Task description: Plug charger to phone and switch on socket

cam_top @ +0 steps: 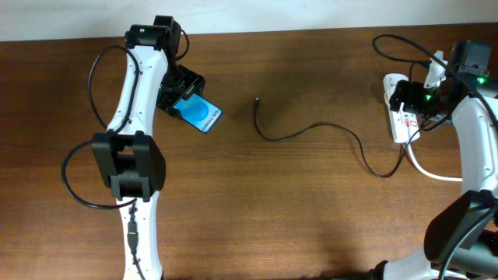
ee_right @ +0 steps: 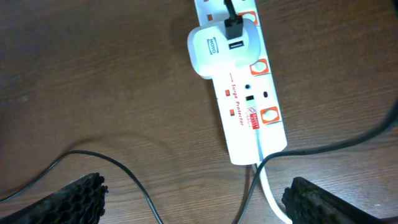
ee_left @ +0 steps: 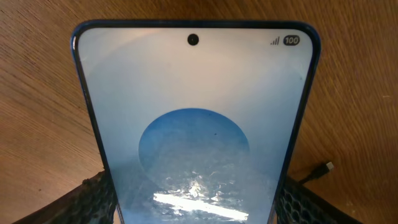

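Observation:
The charger cable's plug tip [cam_top: 257, 101] is lying loose while my left gripper holds the phone, so next my right gripper moves away from the socket strip and takes hold of the phone's loose end [cam_top: 208, 120].
The phone [cam_top: 200, 113], blue screen up, is held above the wood table at the upper left; it fills the left wrist view [ee_left: 194, 124]. My left gripper [cam_top: 177, 95] is shut on the phone's end, fingers on both long edges [ee_left: 194, 211]. The thin black charger cable [cam_top: 319, 128] runs from its plug tip [cam_top: 257, 100], also seen in the left wrist view [ee_left: 326, 167], across to the white socket strip [cam_top: 403, 120]. A white adapter [ee_right: 221, 43] with the cable is plugged into the socket [ee_right: 252, 118]. My right gripper [ee_right: 196, 199] is open, hovering over the strip's cord end.
The thick white cord [cam_top: 428, 169] leaves the socket strip toward the right edge. Black robot cables loop beside both arms. The cable crosses between my right fingers [ee_right: 134, 183].

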You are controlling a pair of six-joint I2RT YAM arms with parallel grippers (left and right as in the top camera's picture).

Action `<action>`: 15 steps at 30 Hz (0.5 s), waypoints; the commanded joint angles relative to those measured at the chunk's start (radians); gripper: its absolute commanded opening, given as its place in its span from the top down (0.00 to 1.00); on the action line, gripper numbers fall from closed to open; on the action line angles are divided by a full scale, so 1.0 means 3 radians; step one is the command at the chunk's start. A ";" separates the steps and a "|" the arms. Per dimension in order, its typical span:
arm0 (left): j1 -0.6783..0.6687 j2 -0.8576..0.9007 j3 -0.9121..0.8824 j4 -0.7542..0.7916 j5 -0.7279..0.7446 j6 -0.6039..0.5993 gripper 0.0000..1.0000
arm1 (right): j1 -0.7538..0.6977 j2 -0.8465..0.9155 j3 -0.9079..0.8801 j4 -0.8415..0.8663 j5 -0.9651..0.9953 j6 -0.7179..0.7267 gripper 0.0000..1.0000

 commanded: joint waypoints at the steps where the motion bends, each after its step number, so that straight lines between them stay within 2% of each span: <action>1: -0.0015 -0.0015 0.0092 -0.0010 -0.0034 0.0053 1.00 | 0.0081 0.0029 0.0076 0.0009 -0.0196 -0.0019 0.04; 4: -0.0014 -0.0015 0.0092 -0.0011 -0.0034 0.0053 1.00 | 0.0233 0.0029 0.0076 0.0013 -0.0342 0.0003 0.04; 8: -0.0014 -0.0015 0.0092 -0.0005 -0.0072 0.0053 1.00 | 0.0520 0.0029 0.0076 0.0029 -0.0357 0.0371 0.05; 9: -0.0014 -0.0015 0.0092 -0.0005 -0.0074 0.0053 1.00 | 0.0580 0.0029 0.0076 0.0043 -0.0392 0.0409 0.08; 15: -0.0014 -0.0015 0.0092 -0.0015 -0.0074 0.0055 1.00 | 0.0849 0.0029 0.0076 0.0174 -0.0590 0.0727 0.11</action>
